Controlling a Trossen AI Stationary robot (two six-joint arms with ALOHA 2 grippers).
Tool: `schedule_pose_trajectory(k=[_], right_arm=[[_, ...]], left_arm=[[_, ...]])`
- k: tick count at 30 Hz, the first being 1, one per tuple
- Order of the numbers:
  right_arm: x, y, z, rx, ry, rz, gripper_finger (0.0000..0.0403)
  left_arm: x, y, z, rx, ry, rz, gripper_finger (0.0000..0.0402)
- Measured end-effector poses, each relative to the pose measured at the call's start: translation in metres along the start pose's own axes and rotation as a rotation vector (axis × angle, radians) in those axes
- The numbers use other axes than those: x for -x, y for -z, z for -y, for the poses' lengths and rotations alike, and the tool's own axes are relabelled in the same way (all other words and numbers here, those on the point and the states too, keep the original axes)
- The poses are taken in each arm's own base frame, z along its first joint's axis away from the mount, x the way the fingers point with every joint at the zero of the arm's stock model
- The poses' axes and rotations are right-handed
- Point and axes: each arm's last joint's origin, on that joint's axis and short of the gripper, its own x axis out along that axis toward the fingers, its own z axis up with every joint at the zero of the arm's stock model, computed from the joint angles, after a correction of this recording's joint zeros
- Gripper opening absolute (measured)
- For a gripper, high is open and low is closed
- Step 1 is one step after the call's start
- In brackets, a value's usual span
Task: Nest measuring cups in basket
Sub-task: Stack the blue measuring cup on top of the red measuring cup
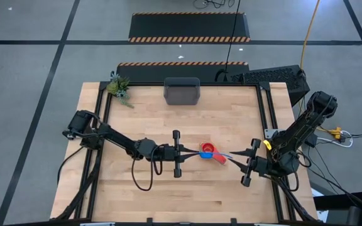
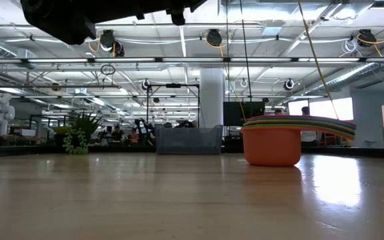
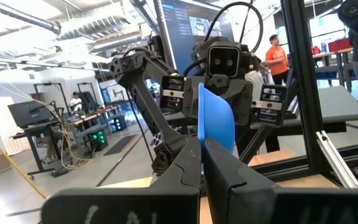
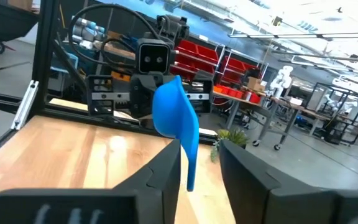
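Observation:
I should take the blue cup's handle with my right gripper and line it up with the stack's handles, as my left gripper pinches the blue measuring cup by its bowl's edge (image 1: pixel 202 154).
My left gripper (image 1: pixel 195 154) reaches level from the table's left and is shut on a blue measuring cup (image 3: pixel 215 118), held high above the table's middle. Facing it from the right, my right gripper (image 4: pixel 201 157) is open. The cup's handle (image 4: pixel 191 168) points roughly level toward it, between its fingers. Below, a stack of nested measuring cups (image 2: pixel 272 141), orange at the bottom and red on top (image 1: pixel 207 149), rests on the table. The dark grey basket (image 1: pixel 181 91) stands at the far edge. My left gripper pinches the blue cup's edge (image 3: pixel 202 138) between its two fingers, coming level from the table's left. The cup stands on edge, lifted clear of the table, its bowl beyond the fingertips. My right gripper has the handle beside one finger (image 4: pixel 169 167); I cannot tell whether they touch.
A small green plant (image 1: pixel 119 88) stands at the far left corner. A black keyboard-like unit (image 1: pixel 275 76) lies off the far right corner. Black frame rails border the table's left and right sides. Bare wood lies between the stack and the basket.

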Motion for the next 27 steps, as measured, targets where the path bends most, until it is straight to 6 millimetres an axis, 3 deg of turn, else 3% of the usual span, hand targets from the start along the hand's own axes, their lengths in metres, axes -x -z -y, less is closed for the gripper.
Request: schedule_pose_trajectory(k=[5,14,19,22,27], right_arm=[[0.0,-0.0008,0.0004,-0.018,0.003,0.003,0.0104],[0.0,-0.0009,0.0004,-0.028,0.0,0.005,0.0015],[0.0,-0.0009,0.0004,-0.027,0.001,0.005,0.0007],[0.0015,-0.001,0.0001,-0.018,0.008,-0.001,0.0003],[0.0094,-0.0017,0.0,0.042,0.077,-0.049,0.0001]], left_arm=[[0.0,-0.0001,0.0002,0.001,0.001,0.001,0.0001],[0.0,-0.0001,0.0001,0.001,0.001,0.001,0.0001],[0.0001,0.0,0.0002,0.001,0.002,0.001,0.0008],[0.0006,0.0008,0.0011,-0.016,-0.038,-0.023,0.0043],[0.0054,0.001,0.0072,-0.029,-0.214,-0.107,0.0147]])
